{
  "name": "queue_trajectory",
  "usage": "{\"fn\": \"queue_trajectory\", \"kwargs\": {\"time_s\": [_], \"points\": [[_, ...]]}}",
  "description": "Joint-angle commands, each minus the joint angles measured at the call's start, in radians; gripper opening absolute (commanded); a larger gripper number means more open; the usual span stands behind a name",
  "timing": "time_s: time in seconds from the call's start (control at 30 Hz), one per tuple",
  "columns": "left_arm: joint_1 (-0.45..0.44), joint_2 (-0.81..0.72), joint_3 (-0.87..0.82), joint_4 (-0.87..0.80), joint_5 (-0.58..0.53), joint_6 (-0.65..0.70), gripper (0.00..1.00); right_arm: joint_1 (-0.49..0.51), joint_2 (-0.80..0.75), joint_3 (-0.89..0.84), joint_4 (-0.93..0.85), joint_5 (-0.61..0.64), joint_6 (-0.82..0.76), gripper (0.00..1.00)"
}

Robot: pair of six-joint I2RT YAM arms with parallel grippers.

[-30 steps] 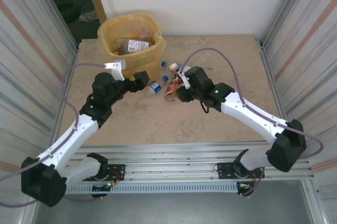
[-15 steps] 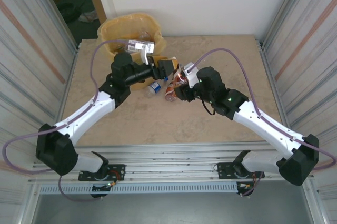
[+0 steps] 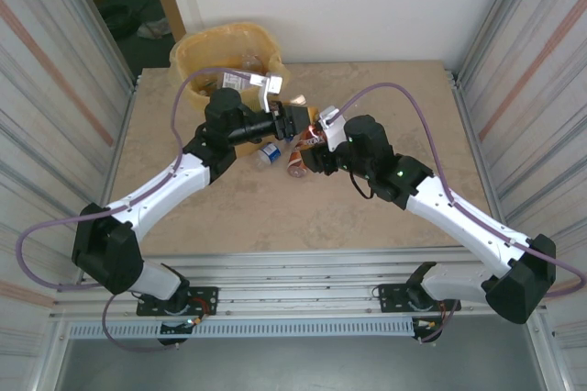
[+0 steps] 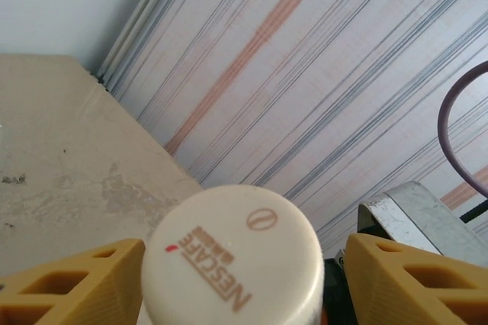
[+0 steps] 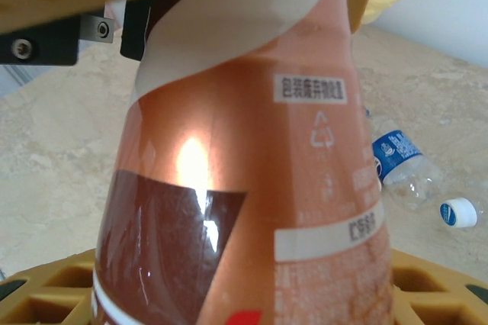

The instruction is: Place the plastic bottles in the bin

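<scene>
Next, my left gripper takes the brown-orange bottle by its cap (image 4: 232, 256), because my right gripper is holding the bottle and the yellow bin (image 3: 229, 56) stands on my left gripper's side.
My right gripper (image 3: 318, 146) is shut on a brown-orange bottle (image 5: 252, 210) and holds it off the table, its white cap toward the left arm. My left gripper (image 4: 244, 283) straddles that cap (image 4: 232, 264). Its left finger (image 4: 69, 283) is against the cap and a narrow gap shows before the right finger (image 4: 415, 279), so it is open. In the top view the left gripper (image 3: 299, 122) meets the bottle (image 3: 314, 136) just right of the yellow bin (image 3: 197, 51), which holds several bottles (image 3: 229, 82).
A clear bottle with a blue label (image 3: 268, 154) and a brown bottle (image 3: 296, 167) lie on the table under the grippers. The clear bottle (image 5: 396, 159) has another clear bottle with a blue-and-white cap (image 5: 457, 212) lying near it. Striped metal walls flank the table (image 3: 367, 207).
The left arm swung from beside the bin across to the raised bottle, and its jaws narrowed round the cap. The right gripper lifted the bottle slightly, then held still.
</scene>
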Motion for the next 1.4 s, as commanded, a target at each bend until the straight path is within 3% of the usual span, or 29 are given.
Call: {"fn": "queue_trajectory", "kwargs": {"time_s": [0.0, 0.13, 0.23, 0.3, 0.37, 0.4, 0.9, 1.37], "points": [[-0.006, -0.002, 0.026, 0.006, 0.018, 0.007, 0.5, 0.002, 0.01, 0.027, 0.032, 0.0, -0.022, 0.43], [-0.005, -0.002, 0.037, -0.001, 0.006, 0.013, 0.31, 0.001, 0.011, 0.02, 0.033, 0.014, -0.021, 0.45], [-0.006, -0.005, 0.048, -0.013, -0.004, 0.027, 0.19, 0.001, 0.005, 0.011, 0.036, 0.028, -0.019, 0.53], [-0.006, -0.009, 0.056, -0.026, -0.022, 0.042, 0.14, 0.001, 0.0, 0.007, 0.036, 0.034, -0.017, 0.65], [-0.003, -0.012, 0.071, -0.046, -0.035, 0.061, 0.12, 0.002, -0.006, 0.002, 0.035, 0.047, -0.017, 0.95], [0.002, -0.014, 0.081, -0.059, -0.039, 0.074, 0.12, 0.002, -0.01, -0.004, 0.037, 0.057, -0.016, 0.98], [0.166, -0.029, 0.278, -0.197, -0.167, 0.269, 0.09, 0.004, -0.097, -0.08, 0.062, 0.188, 0.034, 0.98], [0.394, 0.134, 0.567, -0.378, -0.252, 0.344, 0.09, 0.002, -0.164, -0.108, 0.062, 0.279, 0.092, 0.98]]}}
